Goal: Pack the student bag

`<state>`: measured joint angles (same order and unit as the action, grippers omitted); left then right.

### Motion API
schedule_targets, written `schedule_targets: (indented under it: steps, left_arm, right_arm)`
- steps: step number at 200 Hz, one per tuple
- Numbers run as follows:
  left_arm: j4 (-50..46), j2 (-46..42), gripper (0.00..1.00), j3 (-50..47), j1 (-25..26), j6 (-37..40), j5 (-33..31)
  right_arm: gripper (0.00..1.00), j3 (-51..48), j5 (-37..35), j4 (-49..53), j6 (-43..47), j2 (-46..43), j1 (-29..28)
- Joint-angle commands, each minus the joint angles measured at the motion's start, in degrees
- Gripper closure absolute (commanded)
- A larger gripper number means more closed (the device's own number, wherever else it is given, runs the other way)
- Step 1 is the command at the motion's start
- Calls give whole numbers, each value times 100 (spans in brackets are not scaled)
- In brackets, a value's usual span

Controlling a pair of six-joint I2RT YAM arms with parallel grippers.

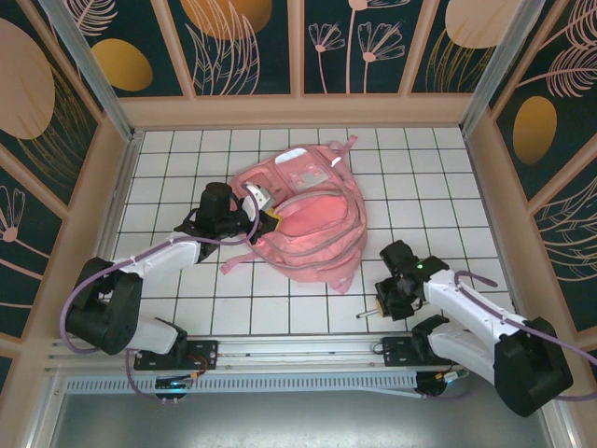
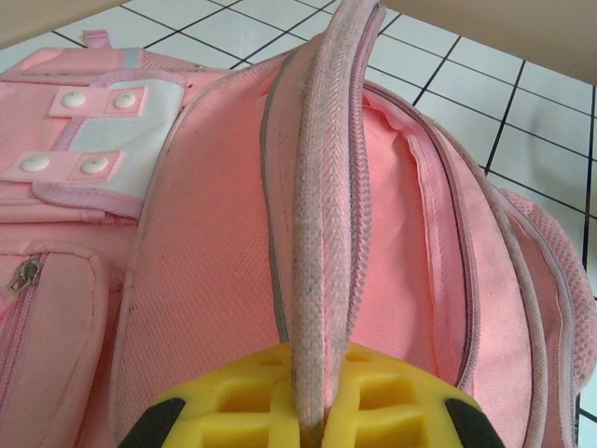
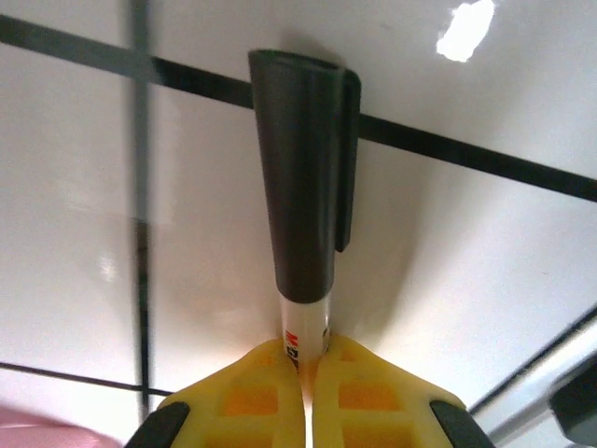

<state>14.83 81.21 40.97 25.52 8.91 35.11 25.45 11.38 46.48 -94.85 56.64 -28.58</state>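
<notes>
The bag's zip edge [image 2: 326,187] is held up by my left gripper, so I keep my right gripper going toward the pink lining inside [image 1: 313,217] and let go of the marker there.
The student bag [image 1: 312,224] is a big pink backpack lying in the middle of the tiled table, its main compartment gaping open. My left gripper [image 1: 262,217] is at the bag's left side, shut on the raised zip edge of the opening [image 2: 322,187]; its yellow fingers [image 2: 233,401] pinch that edge and hold it up. Inside, the pink lining [image 2: 410,243] is visible. Near the front right, my right gripper [image 1: 384,301] is shut on a marker [image 3: 300,187] with a white barrel and dark cap, just above the tiles. The marker's [image 1: 367,314] end pokes out to the left.
A loose pink strap [image 1: 233,263] trails from the bag toward the left arm. Wooden walls [image 1: 298,110] close the table on three sides. Bare white tiles [image 1: 308,313] lie between the bag and the arm bases.
</notes>
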Motion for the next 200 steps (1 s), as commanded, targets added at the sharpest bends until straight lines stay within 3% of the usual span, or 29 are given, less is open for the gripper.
schedule_targets:
  steps: [1, 64, 124, 168, 200]
  left_arm:
    - [-15, -247, 100, 210, 17, -215, 181]
    - [94, -325, 100, 377, 15, -494, 192]
    - [231, -331, 100, 395, 22, -941, 109]
    - [241, -277, 100, 484, 21, -1115, 268]
    - [167, -284, 100, 479, 23, -1083, 250]
  right_arm:
    - [100, 756, -434, 99, -1, -92, 18]
    - [100, 2936, -447, -26, 174, 749, -230]
    - [100, 3271, -321, -1847, 16, 1873, -734]
    - [100, 4038, -439, -2089, 352, 2989, -805]
    - [100, 4313, -350, -2310, 283, 3249, -799]
